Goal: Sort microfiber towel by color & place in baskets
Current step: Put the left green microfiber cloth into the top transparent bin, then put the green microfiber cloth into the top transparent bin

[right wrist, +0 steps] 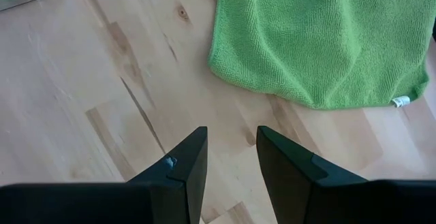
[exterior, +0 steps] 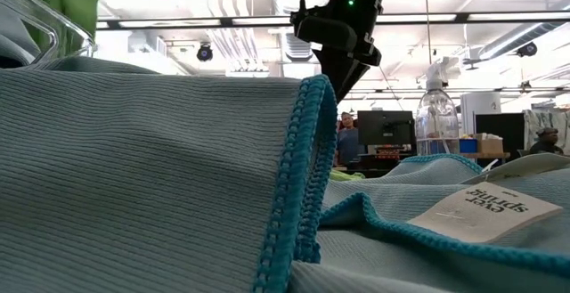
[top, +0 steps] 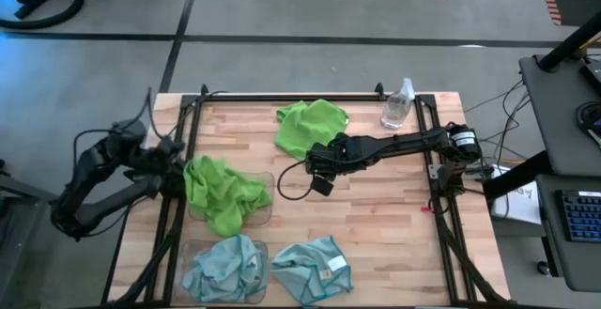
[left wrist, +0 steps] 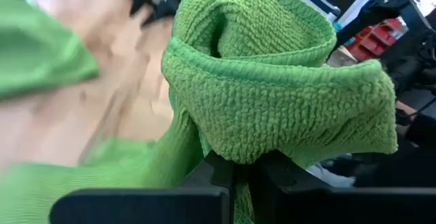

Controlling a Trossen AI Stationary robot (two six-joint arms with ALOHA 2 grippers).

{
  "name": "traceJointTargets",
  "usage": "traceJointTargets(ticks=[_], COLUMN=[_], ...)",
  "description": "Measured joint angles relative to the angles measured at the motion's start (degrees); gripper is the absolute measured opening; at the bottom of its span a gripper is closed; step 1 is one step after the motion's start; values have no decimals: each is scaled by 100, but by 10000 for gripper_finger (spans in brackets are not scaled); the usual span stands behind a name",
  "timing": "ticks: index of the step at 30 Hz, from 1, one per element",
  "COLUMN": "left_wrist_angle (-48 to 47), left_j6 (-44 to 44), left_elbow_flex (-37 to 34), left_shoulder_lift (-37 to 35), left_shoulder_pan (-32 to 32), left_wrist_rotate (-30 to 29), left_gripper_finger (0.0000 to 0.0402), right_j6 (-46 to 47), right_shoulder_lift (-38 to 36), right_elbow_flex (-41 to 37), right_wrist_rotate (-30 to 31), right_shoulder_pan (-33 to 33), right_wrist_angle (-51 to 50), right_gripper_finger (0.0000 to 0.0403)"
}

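Most of the lime green towel (top: 223, 196) lies over the upper clear basket (top: 259, 211), so the robot's left gripper should keep bringing the towel's end in and let go there.
A lime green towel (top: 225, 194) lies bunched over the upper clear basket (top: 267, 209), and my left gripper (top: 184, 170) is shut on its left end at the table's left side. A second green towel (top: 311, 125) lies flat on the table's far middle, with a small white tag (right wrist: 402, 101). My right gripper (right wrist: 230, 157) hangs open over bare wood just near of it, touching nothing. One blue-teal towel (top: 223, 268) fills the lower basket (top: 192, 249). Another (top: 312, 270), with a white tag (exterior: 485, 213), lies on the table beside it. My left gripper (left wrist: 238, 173) pinches a bunched fold of the green towel (left wrist: 272, 94) between its two fingers, in several layers. The cloth bulges up past the fingertips. The rest of the towel (left wrist: 82, 183) trails away slack toward the basket.
A clear spray bottle (top: 398, 105) stands at the table's far right, beyond the right arm. Black frame rails run along the table's left, right and far edges. Bare wood lies open at the middle and right. A person (exterior: 346, 137) stands far off in the room.
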Motion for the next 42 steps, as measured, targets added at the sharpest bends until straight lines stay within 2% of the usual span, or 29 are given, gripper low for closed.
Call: traceJointTargets(ticks=[8, 15, 22, 32, 37, 40, 42], left_wrist_angle=[6, 148, 907, 1098, 1914, 2014, 2021], left_j6=[-460, -577, -991, -1197, -1300, -1302, -1302], left_elbow_flex=[-1074, -1437, -1527, -1546, -1464, -1371, -1303], left_shoulder_lift=[-604, -961, -1031, -844, -734, -623, -528], left_shoulder_pan=[1, 0, 1, 1, 1, -1, 1], left_wrist_rotate=[324, 368, 324, 324, 367, 357, 114], left_gripper_finger=[3, 6, 49, 125, 146, 150, 150], right_j6=[-1, -1, -1, -9, -9, -7, -14], right_shoulder_lift=[0, 0, 0, 0, 0, 0, 0], right_elbow_flex=[0, 0, 0, 0, 0, 0, 0], right_wrist_rotate=[1, 3, 8, 11, 11, 11, 11], right_shoulder_pan=[0, 0, 0, -2, -2, -2, -2], right_wrist_angle=[0, 3, 44, 89, 107, 107, 107], right_gripper_finger=[123, 123, 123, 123, 123, 123, 123])
